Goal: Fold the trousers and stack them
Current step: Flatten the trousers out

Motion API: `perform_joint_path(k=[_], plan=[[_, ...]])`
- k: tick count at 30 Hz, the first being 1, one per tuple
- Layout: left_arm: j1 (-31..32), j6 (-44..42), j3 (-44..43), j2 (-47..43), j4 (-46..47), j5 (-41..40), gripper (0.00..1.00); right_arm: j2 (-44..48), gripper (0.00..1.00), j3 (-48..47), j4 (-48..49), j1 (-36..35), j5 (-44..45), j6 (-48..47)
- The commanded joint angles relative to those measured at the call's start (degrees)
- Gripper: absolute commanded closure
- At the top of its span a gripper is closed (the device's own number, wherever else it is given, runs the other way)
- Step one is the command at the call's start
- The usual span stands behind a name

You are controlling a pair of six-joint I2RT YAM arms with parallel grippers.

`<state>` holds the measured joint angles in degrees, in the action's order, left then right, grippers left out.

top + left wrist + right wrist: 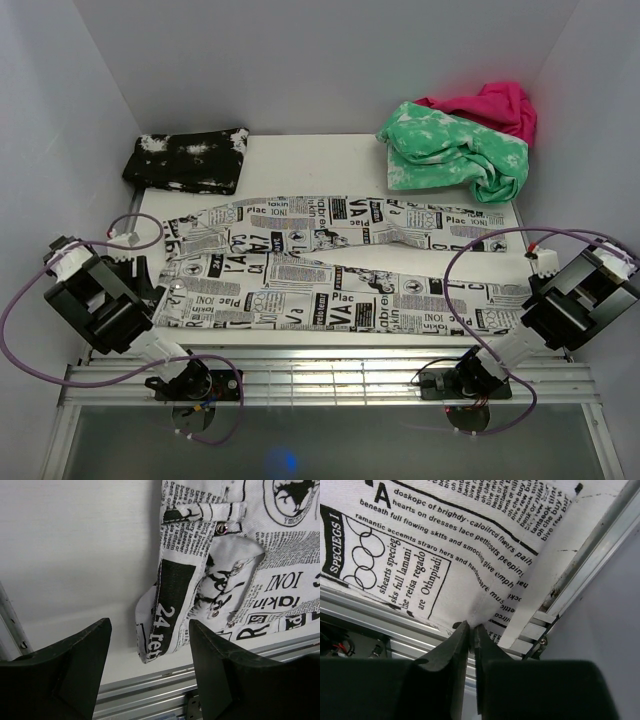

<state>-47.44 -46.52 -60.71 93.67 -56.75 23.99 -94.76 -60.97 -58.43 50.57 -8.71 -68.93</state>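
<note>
I should bring the near leg (400, 303) against the far leg with my left gripper and my right gripper before folding, because a wide gap (425, 260) separates the trousers' legs.
The trousers (330, 265), white with black newspaper print, lie spread flat across the table, waist to the left and legs running right. My left gripper (150, 650) is open at the waist end. A folded waistband corner (160, 625) lies between its two dark fingers (75, 665), and neither finger touches it. My right gripper (471, 626) is shut on a pinch of the trousers' leg end (445, 555) at the table's near right corner. From above, the left gripper (160, 290) and the right gripper (530, 295) sit at opposite ends of the trousers.
A black white-speckled folded garment (188, 158) lies at the back left. A green-and-white mottled garment (455, 150) rests on a pink one (490, 105) at the back right. An aluminium rail (330, 365) runs along the near table edge. White walls close in on three sides.
</note>
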Motion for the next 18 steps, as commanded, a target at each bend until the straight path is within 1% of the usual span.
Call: perform_joint_path(k=[1,2,3,4,5,7,8,9,11,12,14,15,17,18], plan=[[-0.11,-1.47,-5.7,-0.34,-0.02,3.95,0.26,1.51,0.73,-4.32,-0.08,0.85,0.81,-3.75],[-0.11,-0.86,-8.17,0.37,-0.55,7.79,0.24,1.6,0.41,-6.07,-1.41,0.85,-2.68,-4.11],[0.24,0.28,-10.98,1.42,-1.16,9.66,0.21,1.86,0.28,-8.0,-2.46,0.68,-4.46,-3.94],[0.77,0.99,-13.88,2.73,-2.73,11.15,0.21,2.12,0.14,-11.85,-3.0,0.33,-5.95,-3.5],[1.29,1.6,-19.92,5.97,-3.71,13.43,0.21,2.12,0.1,-13.89,-5.09,-0.11,-9.01,-3.58],[3.84,3.62,-25.31,9.24,-5.73,14.42,0.2,1.69,0.11,-18.72,-5.99,-2.04,-11.32,-2.62],[4.72,4.33,-29.34,11.78,-5.83,14.94,0.2,1.34,0.13,-20.05,-7.47,-2.92,-13.68,-2.18],[6.55,4.86,-30.86,12.67,-5.83,16.51,0.2,1.07,0.15,-21.11,-7.57,-4.67,-14.75,-1.22],[8.93,7.31,-33.06,14.78,-4.17,16.36,0.21,0.11,0.24,-22.78,-6.61,-7.4,-16.24,1.68],[11.64,8.54,-34.29,15.31,-3.11,15.4,0.21,-0.33,0.27,-22.96,-5.73,-10.46,-16.42,4.39],[14.29,12.32,-35.18,16.54,-0.3,15.13,0.22,-1.3,0.35,-22.88,-3.01,-13.72,-16.95,8.09],[17.0,13.55,-36.05,17.85,0.32,15.12,0.22,-1.74,0.36,-22.96,-0.48,-17.13,-17.04,9.58],[19.57,16.63,-36.41,19.35,1.64,14.34,0.23,-3.14,0.39,-23.14,2.96,-20.4,-16.95,14.59],[21.58,17.77,-35.98,20.49,2.86,14.07,0.24,-3.85,0.39,-23.4,6.63,-23.38,-16.87,17.83]])
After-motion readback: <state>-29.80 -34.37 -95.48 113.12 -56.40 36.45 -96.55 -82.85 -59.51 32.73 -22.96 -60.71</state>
